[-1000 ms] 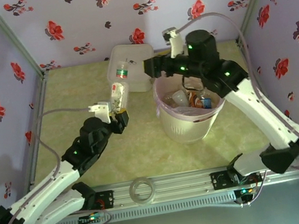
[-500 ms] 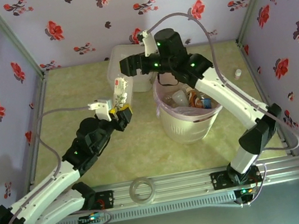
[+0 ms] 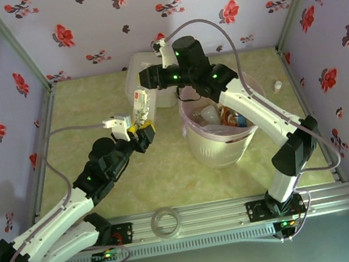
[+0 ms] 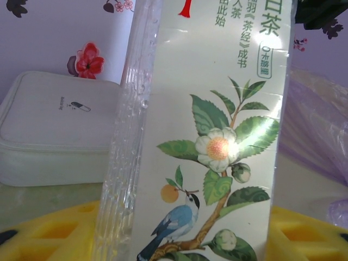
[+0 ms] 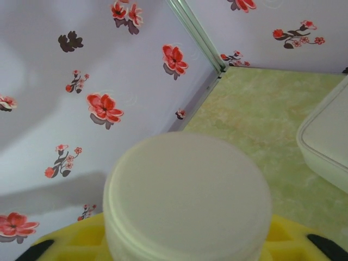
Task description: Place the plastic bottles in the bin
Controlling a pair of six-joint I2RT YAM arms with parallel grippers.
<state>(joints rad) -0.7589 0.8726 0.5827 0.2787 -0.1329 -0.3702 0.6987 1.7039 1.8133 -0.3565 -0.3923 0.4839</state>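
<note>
My right gripper is closed on the bottle's top [image 5: 187, 196], so next my left gripper opens around its lower part [image 3: 140, 119] before my right gripper carries the bottle into the bin.
A clear plastic bottle [image 3: 140, 107] with a tea label [image 4: 217, 141] stands nearly upright left of the bin [image 3: 218, 149]. My left gripper [image 3: 141, 131] is shut on its lower part, and its yellow fingers [image 4: 49, 234] flank the bottle on both sides. My right gripper [image 3: 145, 80] reaches across from above the bin to the bottle's top. In the right wrist view a round white cap [image 5: 187, 190] sits between its yellow fingers [image 5: 70, 239], jaws closed on it. Several other bottles [image 3: 225, 115] lie inside the pink-lined bin.
A square white lidded box [image 3: 136, 70] stands behind the bottle, near the back wall. A clear tape ring [image 3: 167, 222] rests on the front rail. A small white-capped item [image 3: 278, 86] sits by the right wall. The bin's pink liner [image 4: 321, 136] hangs close to the right of the bottle.
My right arm swung left from over the bin to the bottle's top, and its jaws closed. The left gripper kept its hold and the bottle now stands more upright.
</note>
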